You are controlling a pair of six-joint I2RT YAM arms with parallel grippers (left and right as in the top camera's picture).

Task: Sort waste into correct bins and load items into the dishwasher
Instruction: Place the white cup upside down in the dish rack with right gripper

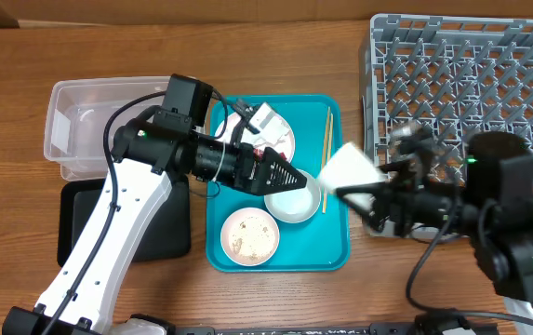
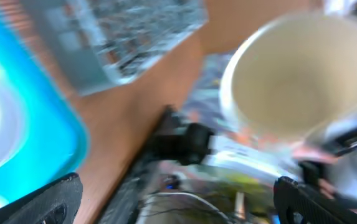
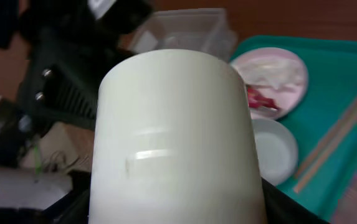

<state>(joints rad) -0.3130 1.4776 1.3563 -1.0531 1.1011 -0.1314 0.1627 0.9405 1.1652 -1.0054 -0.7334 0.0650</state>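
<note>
The white cup [image 1: 348, 169] in my right gripper is between my empty left gripper and the rack. Next, my right gripper puts the cup down in the rack's near corner.
My right gripper [image 1: 366, 193] is shut on a small white cup [image 1: 351, 168], held tilted in the air between the teal tray and the dishwasher rack [image 1: 471, 74]. This cup [image 3: 172, 137] fills the right wrist view. My left gripper [image 1: 296, 179] hangs open and empty over the pale bowl [image 1: 294, 203], just left of the cup [image 2: 303, 74]. A plate [image 1: 271, 132] carries the white tissue [image 3: 271, 73] and red wrapper [image 3: 262, 99]. A small bowl [image 1: 250, 234] with food bits lies at the tray's front. Chopsticks [image 1: 326, 135] lie on the tray's right side.
The teal tray [image 1: 326, 247] sits mid-table. A clear tub [image 1: 80, 130] stands at the back left, and a flat black tray [image 1: 150, 233] lies in front of it, partly under my left arm. The rack fills the back right corner.
</note>
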